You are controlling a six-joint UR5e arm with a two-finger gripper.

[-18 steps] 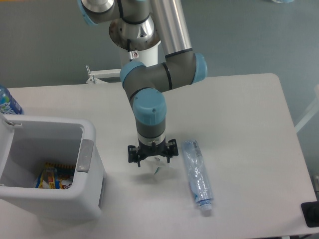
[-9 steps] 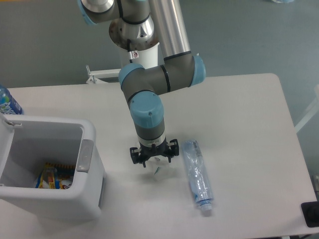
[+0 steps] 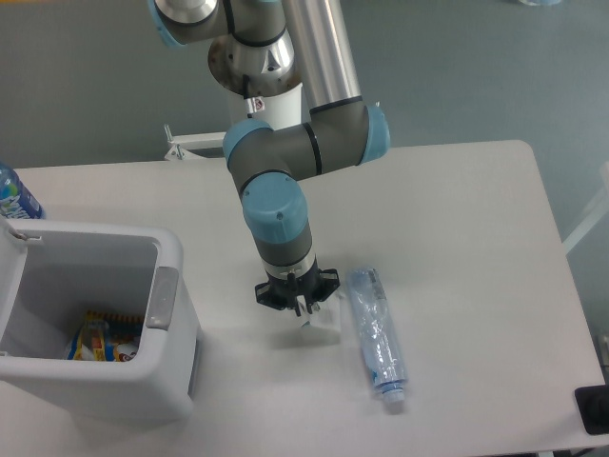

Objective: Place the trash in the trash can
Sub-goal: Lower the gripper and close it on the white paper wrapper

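My gripper is about to lift the crumpled white wrapper (image 3: 324, 321), and the wrapper will come away alone because a narrow part of the white table (image 3: 348, 326) separates it from the bottle.
The crumpled white wrapper (image 3: 321, 322) lies on the white table, just below and to the right of my gripper (image 3: 299, 303). The gripper points straight down over it with its jaws nearly closed on it; the wrist hides part of the white wrapper. The crushed clear plastic bottle (image 3: 377, 335) lies lengthwise just right of the white wrapper, white cap toward the front edge. The white trash can (image 3: 177, 249) stands at the front left, with its grey latch tab (image 3: 163, 297) facing the gripper.
Coloured wrappers (image 3: 99, 339) lie in the bottom of the trash can. A bottle with a blue label (image 3: 13, 196) stands at the far left behind the can. A black object (image 3: 592, 409) sits at the table's front right corner.
The gripper has closed its fingers together and dropped slightly toward the white wrapper. The white wrapper now shows a little further right under the gripper. The bottle and can have not moved.
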